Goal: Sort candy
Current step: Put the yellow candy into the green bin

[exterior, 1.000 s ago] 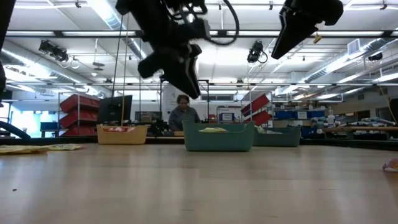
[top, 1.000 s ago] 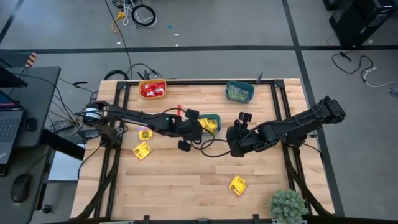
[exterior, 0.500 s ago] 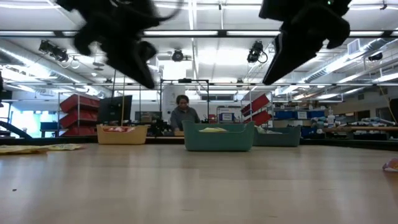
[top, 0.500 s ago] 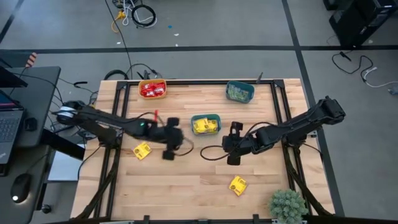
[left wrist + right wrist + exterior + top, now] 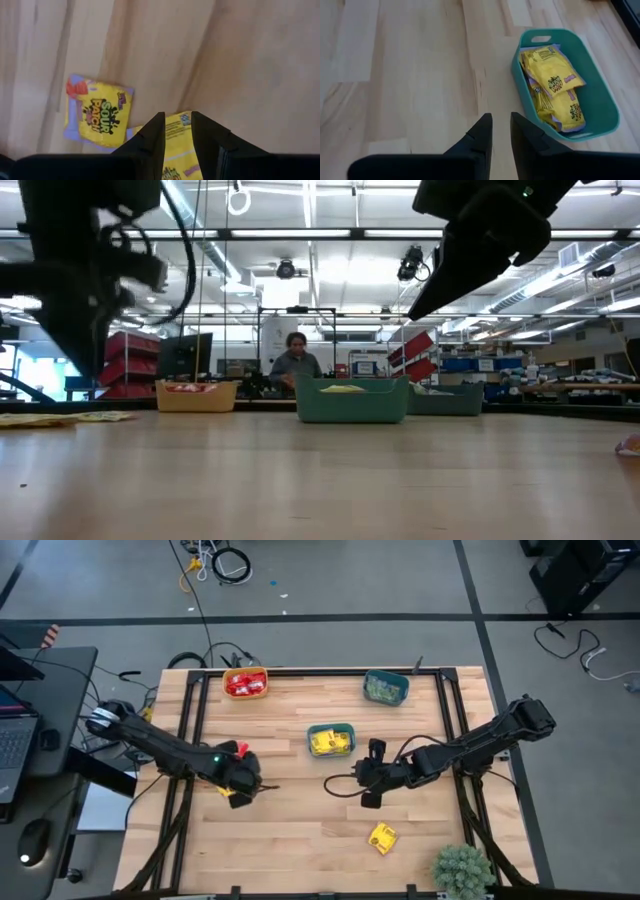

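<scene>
I should now lower my left gripper until the ends of its fingers reach the wood (image 5: 178, 106) and then close it, because its open fingers are on both sides of a yellow packet's corner (image 5: 183, 120), clear of the packet's neighbour.
Two yellow candy packets lie flat on the table's left part; in the left wrist view one (image 5: 97, 115) lies free and the other (image 5: 177, 145) shows below and between my fingers. My left gripper (image 5: 177, 125) (image 5: 243, 785) hovers over that second packet, open by a narrow gap, above the table in the low view (image 5: 85, 350). A third yellow packet (image 5: 382, 837) lies toward the near right. My right gripper (image 5: 366, 783) (image 5: 501, 122) hangs partly open and empty over bare wood, near-right of the middle teal bowl (image 5: 600, 107), which holds yellow packets (image 5: 555, 92).
An orange bowl with red packets (image 5: 245, 683) and a teal bowl with green packets (image 5: 385, 687) stand at the far edge. A small plant (image 5: 462, 870) sits at the near right corner. A person (image 5: 293, 365) is beyond the table. Bare wood lies between the arms.
My left gripper has swung from beside the middle teal bowl toward the table's left and near side and has come down over the two yellow packets. My right gripper has drifted a little toward the left and near edge. The packets have stayed where they were.
</scene>
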Available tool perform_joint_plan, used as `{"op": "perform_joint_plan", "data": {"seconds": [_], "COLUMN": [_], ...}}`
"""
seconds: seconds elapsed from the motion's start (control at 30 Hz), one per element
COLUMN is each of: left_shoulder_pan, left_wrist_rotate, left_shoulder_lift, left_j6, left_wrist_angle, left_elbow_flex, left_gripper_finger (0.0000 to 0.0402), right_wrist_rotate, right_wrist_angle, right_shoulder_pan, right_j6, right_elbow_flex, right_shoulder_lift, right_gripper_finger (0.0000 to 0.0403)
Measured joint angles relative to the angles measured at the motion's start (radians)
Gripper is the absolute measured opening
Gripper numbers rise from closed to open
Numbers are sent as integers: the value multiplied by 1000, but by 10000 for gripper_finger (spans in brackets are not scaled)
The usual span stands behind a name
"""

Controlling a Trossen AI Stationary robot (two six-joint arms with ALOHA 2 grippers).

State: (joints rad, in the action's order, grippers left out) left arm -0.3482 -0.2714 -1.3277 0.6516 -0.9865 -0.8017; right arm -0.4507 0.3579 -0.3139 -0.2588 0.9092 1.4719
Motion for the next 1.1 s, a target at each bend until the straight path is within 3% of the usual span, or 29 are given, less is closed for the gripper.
{"op": "perform_joint_plan", "data": {"seconds": [0.1, 0.3, 0.63, 0.77, 0.9, 1.1], "left_shoulder_pan": [1, 1, 0, 0, 0, 4], "left_wrist_rotate": [3, 113, 116, 108, 103, 5], "left_shoulder_lift": [0, 0, 7, 7, 0, -3], "left_j6": [35, 82, 115, 94, 56, -69], "left_wrist_angle": [11, 181, 297, 306, 303, 308], "left_elbow_flex": [63, 173, 267, 273, 246, 153], "left_gripper_finger": [97, 97, 97, 78, 14, 3], "right_wrist_rotate": [0, 0, 0, 0, 0, 0], "right_wrist_angle": [-3, -5, -5, -5, -5, 1], "right_shoulder_pan": [-3, -4, -4, -4, -4, -4], "right_j6": [0, 1, 8, 8, 9, 19], "right_elbow_flex": [0, 0, 0, 0, 0, 0], "right_shoulder_lift": [0, 0, 0, 0, 0, 0], "right_gripper_finger": [58, 57, 59, 60, 56, 56]}}
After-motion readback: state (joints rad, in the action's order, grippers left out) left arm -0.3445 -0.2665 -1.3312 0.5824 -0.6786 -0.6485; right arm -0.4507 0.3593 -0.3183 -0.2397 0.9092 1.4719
